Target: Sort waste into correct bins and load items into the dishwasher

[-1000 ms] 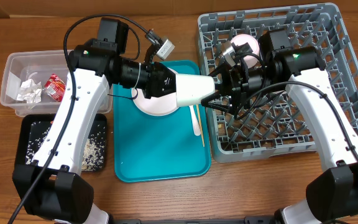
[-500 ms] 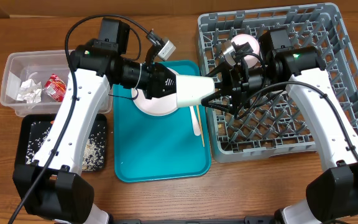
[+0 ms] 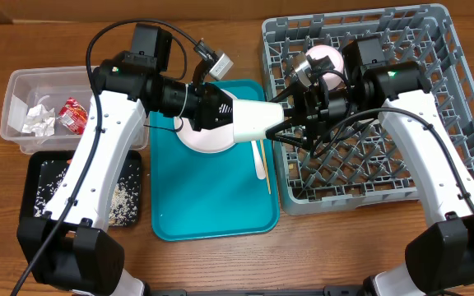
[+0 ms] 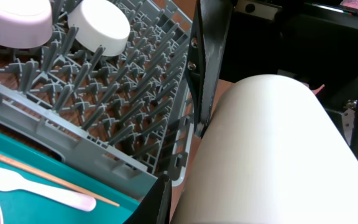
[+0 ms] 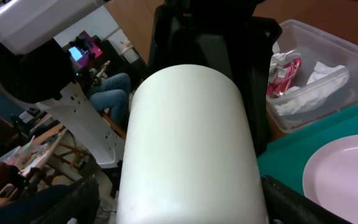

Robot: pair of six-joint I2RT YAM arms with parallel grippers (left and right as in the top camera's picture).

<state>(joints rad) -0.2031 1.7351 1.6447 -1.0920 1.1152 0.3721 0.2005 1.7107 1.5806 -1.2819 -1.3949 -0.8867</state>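
I should open my left gripper, which holds the cup's tray-side end [image 3: 240, 120], and back off before my right gripper carries the cup into the grey dishwasher rack [image 3: 346, 171].
A tall white cup [image 3: 257, 119] hangs on its side over the gap between the teal tray [image 3: 212, 205] and the grey dishwasher rack [image 3: 434, 49]. My left gripper [image 3: 230, 115] is shut on the cup's left end; one black finger [image 4: 158, 208] shows beside it. My right gripper [image 3: 285, 119] is closing around the other end, with fingers [image 5: 291, 202] on each side of the cup [image 5: 191, 143]. A pale-pink bowl [image 3: 323, 59] and a white bowl [image 4: 99, 25] sit in the rack. A plate [image 3: 204, 140], a fork [image 3: 259, 160] and a wooden stick [image 3: 267, 173] lie on the teal tray.
The clear tub [image 3: 23, 90] at the left holds crumpled napkins [image 3: 38, 121] and a red wrapper [image 3: 74, 113]. Below it the black tray [image 3: 48, 197] holds beige crumbs [image 3: 122, 197]. Both arms meet above the teal tray's right edge.
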